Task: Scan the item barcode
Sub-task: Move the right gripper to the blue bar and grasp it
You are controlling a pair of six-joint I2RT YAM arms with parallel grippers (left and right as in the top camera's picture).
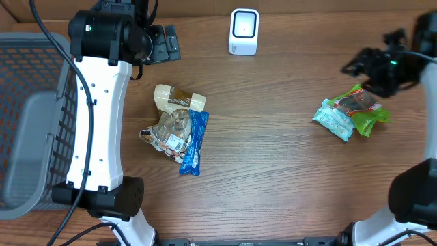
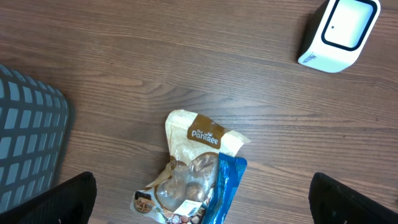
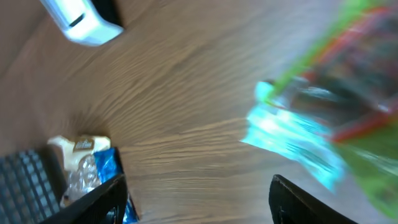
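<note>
Open wood lies along the blue packet's free edge (image 1: 203, 141), so my right gripper keeps moving across and closes on the packet's far end (image 1: 199, 117).
The white barcode scanner (image 1: 244, 31) stands at the table's far edge, also in the left wrist view (image 2: 339, 31) and the right wrist view (image 3: 81, 18). A cream and clear snack bag (image 1: 174, 117) lies at centre left with a blue packet (image 1: 195, 142) against it. A green packet (image 1: 360, 109) and a teal packet (image 1: 333, 121) lie at the right, blurred in the right wrist view. My left gripper (image 2: 205, 208) hangs open above the snack bag (image 2: 196, 165). My right gripper (image 3: 199, 202) is open with nothing in it, just off the teal packet (image 3: 292, 140).
A grey mesh basket (image 1: 58, 102) fills the left side beside the left arm, and its corner shows in the left wrist view (image 2: 28, 143). Bare wood lies between the two item groups.
</note>
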